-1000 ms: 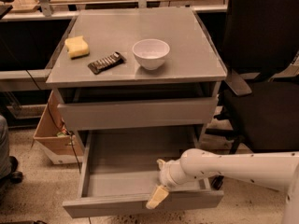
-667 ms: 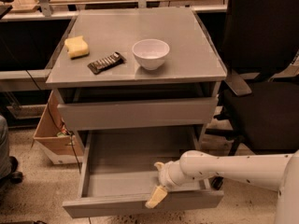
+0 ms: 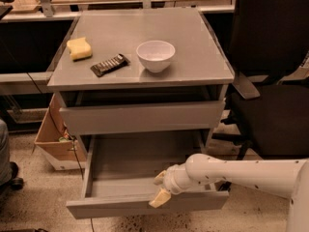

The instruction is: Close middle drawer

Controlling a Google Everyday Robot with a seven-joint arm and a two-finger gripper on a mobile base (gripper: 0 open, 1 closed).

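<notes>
I should move back off the drawer's edge and push the drawer's front panel from its outer side (image 3: 137,208), because my gripper straddles the middle drawer's front edge with one finger inside.
The middle drawer (image 3: 125,166) of the grey cabinet is pulled far out, and its bare grey inside shows. Its flat front panel (image 3: 111,207) runs along the bottom of the view. The taller top drawer front (image 3: 142,117) above it stands slightly out. My gripper (image 3: 160,187) comes in on a white arm from the right and sits at the drawer's front edge, right of centre. One cream finger (image 3: 159,198) hangs over the front panel, the other (image 3: 160,178) points into the drawer. The front panel is held between them.
On the cabinet top (image 3: 193,57) lie a yellow sponge (image 3: 79,48), a dark snack bar (image 3: 109,65) and a white bowl (image 3: 155,55). A black office chair (image 3: 270,81) stands close on the right. A cardboard box (image 3: 55,139) sits on the floor at the left.
The gripper and arm have stayed at the drawer's front edge, shifting only slightly. The drawer has been pushed in a little.
</notes>
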